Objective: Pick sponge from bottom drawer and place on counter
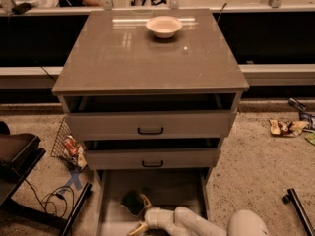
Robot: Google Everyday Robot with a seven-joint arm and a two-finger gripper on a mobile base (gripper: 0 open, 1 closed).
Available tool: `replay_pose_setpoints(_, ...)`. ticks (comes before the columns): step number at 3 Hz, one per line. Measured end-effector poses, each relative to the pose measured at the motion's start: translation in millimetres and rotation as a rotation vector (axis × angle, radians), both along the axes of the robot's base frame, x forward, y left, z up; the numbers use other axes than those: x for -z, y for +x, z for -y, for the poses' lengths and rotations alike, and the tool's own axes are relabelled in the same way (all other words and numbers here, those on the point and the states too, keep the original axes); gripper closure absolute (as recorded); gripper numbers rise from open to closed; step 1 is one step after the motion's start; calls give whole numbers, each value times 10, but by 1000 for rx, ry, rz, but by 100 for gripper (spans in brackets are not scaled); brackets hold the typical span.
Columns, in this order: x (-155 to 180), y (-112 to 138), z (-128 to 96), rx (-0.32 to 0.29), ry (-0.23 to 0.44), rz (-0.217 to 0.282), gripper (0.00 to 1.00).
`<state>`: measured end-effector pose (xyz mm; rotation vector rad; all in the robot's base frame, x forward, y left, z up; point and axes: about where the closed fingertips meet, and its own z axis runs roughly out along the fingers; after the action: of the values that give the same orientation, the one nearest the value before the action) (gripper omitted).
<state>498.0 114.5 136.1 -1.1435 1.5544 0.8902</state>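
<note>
The sponge [132, 201] lies as an even slab. It should stay flat and stick out from my gripper when I lift it by its side.
The sponge [129, 202], dark green with a pale yellow edge, lies on the floor of the open bottom drawer [170, 186], near its left front. My gripper [139, 213] is low in the drawer, right beside the sponge on its right. Its tan fingers [144, 198] are spread open, one at the sponge's far right corner and one nearer the front. The white arm comes in from the lower right. The glossy grey-brown counter [147, 63] tops the cabinet.
A white bowl [164, 26] stands at the back of the counter. The two upper drawers [150, 124] with black handles stand slightly open above the gripper. A wire basket of snack packs [69, 146], a black stand [15, 156] and cables lie left; wrappers [285, 127] lie right.
</note>
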Motion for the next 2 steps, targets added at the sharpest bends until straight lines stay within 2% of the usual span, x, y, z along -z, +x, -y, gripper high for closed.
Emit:
replay_pose_setpoints(1,101,280,179,43,-25,22,0)
replay_pose_setpoints(2,101,280,179,43,-25,22,0)
